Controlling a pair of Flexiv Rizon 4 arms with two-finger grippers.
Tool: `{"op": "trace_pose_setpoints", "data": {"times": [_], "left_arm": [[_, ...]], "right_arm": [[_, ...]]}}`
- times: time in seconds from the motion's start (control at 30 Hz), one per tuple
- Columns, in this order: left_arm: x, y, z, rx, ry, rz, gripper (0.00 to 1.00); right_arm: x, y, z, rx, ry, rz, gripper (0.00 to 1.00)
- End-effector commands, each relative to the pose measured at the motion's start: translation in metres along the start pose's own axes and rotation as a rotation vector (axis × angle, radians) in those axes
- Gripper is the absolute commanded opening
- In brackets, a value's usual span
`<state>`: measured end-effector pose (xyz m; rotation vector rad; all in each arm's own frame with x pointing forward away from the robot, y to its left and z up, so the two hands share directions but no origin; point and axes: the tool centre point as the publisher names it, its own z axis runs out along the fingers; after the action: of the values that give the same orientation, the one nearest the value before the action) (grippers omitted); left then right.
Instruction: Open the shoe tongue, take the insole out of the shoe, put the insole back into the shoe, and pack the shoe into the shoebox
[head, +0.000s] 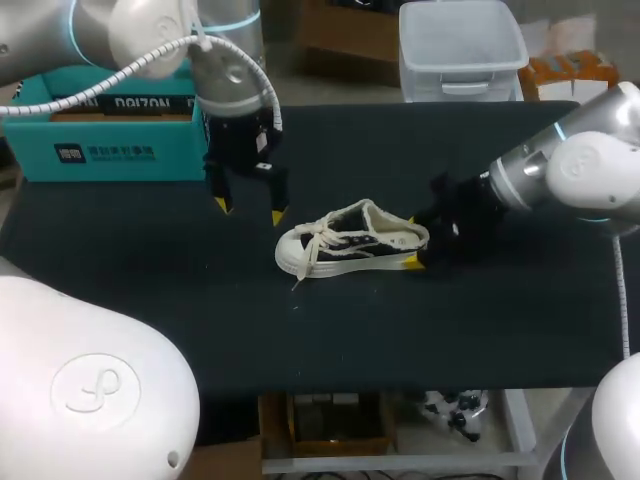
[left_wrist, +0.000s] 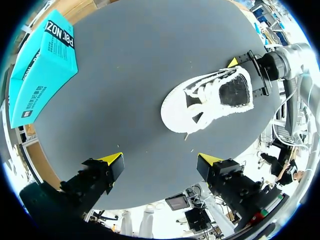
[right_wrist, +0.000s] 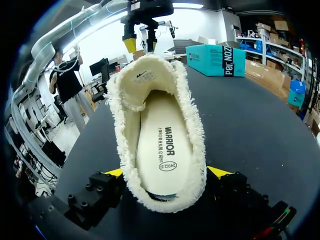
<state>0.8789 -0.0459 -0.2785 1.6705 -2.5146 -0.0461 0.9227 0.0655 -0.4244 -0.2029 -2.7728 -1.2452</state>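
Observation:
I see a dark gap at the insole's heel end, so the white insole will come loose in one piece when I grip its middle and pull.
A black-and-cream shoe with frayed edging lies mid-table, toe to the left. Its white insole rests flat inside, behind the tongue. My right gripper is low at the heel and closed on it, a yellow-tipped finger on either side. My left gripper hangs open and empty above the table, left of and behind the toe; the shoe lies ahead of it. The teal shoebox stands at the back left.
The dark table has bare cloth in front of the shoe and to its right. The shoebox sits near the far left edge, with my left arm just beside it.

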Motion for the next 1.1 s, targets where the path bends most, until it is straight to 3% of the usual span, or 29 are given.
{"op": "trace_pose_setpoints", "data": {"times": [0.03,0.33,0.37,0.4,0.6,0.9,1.1], "left_arm": [[0.002,-0.001,0.001,0.001,-0.004,0.001,1.00],[0.011,-0.004,0.004,0.014,-0.009,-0.049,1.00],[0.013,-0.005,0.005,0.020,-0.011,-0.062,1.00],[0.015,-0.006,0.004,0.024,-0.009,-0.075,1.00],[0.038,-0.008,0.000,0.077,-0.013,-0.121,1.00],[0.095,-0.023,0.001,0.120,-0.032,-0.157,1.00],[0.115,-0.041,0.003,0.083,-0.041,-0.217,1.00]], "right_arm": [[-0.004,-0.004,0.003,-0.011,0.008,-0.003,1.00],[-0.007,-0.006,0.005,-0.029,0.010,-0.023,1.00],[-0.008,-0.006,0.006,-0.022,0.010,-0.027,0.37],[-0.008,-0.005,0.007,-0.021,0.011,-0.034,0.00],[-0.004,-0.005,0.012,-0.042,0.005,-0.051,0.00],[0.005,-0.002,0.022,-0.069,-0.002,-0.056,0.00],[0.005,-0.002,0.022,-0.069,-0.002,-0.056,0.00]]}}
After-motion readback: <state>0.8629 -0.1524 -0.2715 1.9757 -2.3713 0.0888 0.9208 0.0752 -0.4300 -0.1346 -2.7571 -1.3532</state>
